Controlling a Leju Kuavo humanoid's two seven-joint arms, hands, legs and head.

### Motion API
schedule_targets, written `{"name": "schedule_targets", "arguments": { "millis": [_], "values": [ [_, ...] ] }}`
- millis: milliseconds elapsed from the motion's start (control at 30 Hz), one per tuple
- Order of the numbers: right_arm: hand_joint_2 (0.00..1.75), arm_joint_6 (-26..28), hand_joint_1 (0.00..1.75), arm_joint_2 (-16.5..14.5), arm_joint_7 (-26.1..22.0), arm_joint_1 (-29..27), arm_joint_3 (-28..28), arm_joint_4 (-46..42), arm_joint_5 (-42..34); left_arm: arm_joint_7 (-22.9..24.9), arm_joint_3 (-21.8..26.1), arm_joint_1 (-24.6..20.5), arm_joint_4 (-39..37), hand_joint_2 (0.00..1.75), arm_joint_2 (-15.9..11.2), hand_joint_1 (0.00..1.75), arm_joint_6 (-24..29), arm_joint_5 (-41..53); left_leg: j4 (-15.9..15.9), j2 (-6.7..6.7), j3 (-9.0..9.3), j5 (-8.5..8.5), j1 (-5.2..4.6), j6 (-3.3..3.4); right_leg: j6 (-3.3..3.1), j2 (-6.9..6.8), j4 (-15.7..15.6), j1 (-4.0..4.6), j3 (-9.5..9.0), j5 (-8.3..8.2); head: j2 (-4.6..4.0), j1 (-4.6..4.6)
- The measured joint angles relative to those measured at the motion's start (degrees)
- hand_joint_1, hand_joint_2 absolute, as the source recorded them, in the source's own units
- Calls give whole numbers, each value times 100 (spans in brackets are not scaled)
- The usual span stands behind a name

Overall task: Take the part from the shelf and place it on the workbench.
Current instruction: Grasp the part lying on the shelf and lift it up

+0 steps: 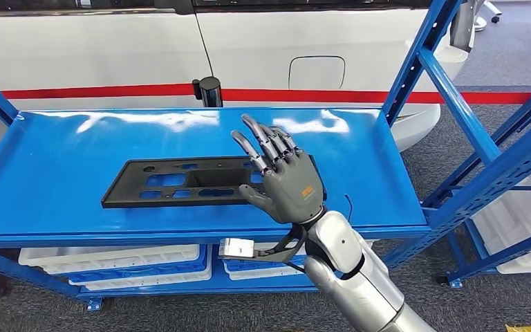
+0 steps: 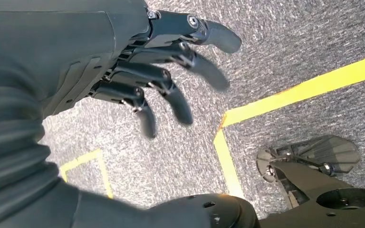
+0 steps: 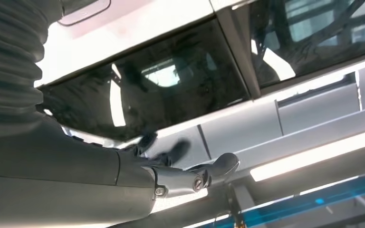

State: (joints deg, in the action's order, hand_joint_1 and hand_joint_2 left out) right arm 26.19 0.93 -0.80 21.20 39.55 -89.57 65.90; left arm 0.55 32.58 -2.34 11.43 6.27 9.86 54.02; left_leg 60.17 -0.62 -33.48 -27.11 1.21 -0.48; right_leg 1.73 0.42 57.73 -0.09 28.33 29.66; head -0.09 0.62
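A raised rim [image 1: 153, 204] goes around the cut-outs. I therefore expect the black plastic part [image 1: 133, 182] to tilt up stiffly as one straight piece when I lift it.
A flat black plastic part [image 1: 180, 181] with several cut-outs lies on the blue shelf [image 1: 55, 173]. My right hand [image 1: 285, 178] is raised over the part's right end, fingers spread and pointing up and away, palm facing the shelf, holding nothing. In the right wrist view the right hand [image 3: 171, 171] shows its fingers stretched out toward a white car. My left hand [image 2: 161, 80] hangs above the grey carpet with its fingers apart and loosely bent, empty.
The shelf's blue uprights [image 1: 422, 48] rise at right, a diagonal brace [image 1: 505, 159] beside them. White bins [image 1: 117, 263] sit on the level below. A white car with a red barrier belt in front of it [image 1: 110, 90] stands behind the shelf. Yellow floor tape [image 2: 285, 95] crosses the carpet.
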Motion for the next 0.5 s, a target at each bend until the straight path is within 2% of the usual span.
{"name": "schedule_targets", "arguments": {
  "millis": [333,500],
  "values": [
    [175,-336,0,7,-69,268,508,127,-156,4,23,-8,1,175,-2,0,8,77,0,-2,0,0,0,0,0,-2,1,1,0,0,0,0],
    [175,-460,0,-115,-91,364,770,372,-187,31,43,-14,2,175,-2,0,-14,120,0,-2,0,0,0,0,0,-2,0,1,0,0,0,0]
  ]
}}
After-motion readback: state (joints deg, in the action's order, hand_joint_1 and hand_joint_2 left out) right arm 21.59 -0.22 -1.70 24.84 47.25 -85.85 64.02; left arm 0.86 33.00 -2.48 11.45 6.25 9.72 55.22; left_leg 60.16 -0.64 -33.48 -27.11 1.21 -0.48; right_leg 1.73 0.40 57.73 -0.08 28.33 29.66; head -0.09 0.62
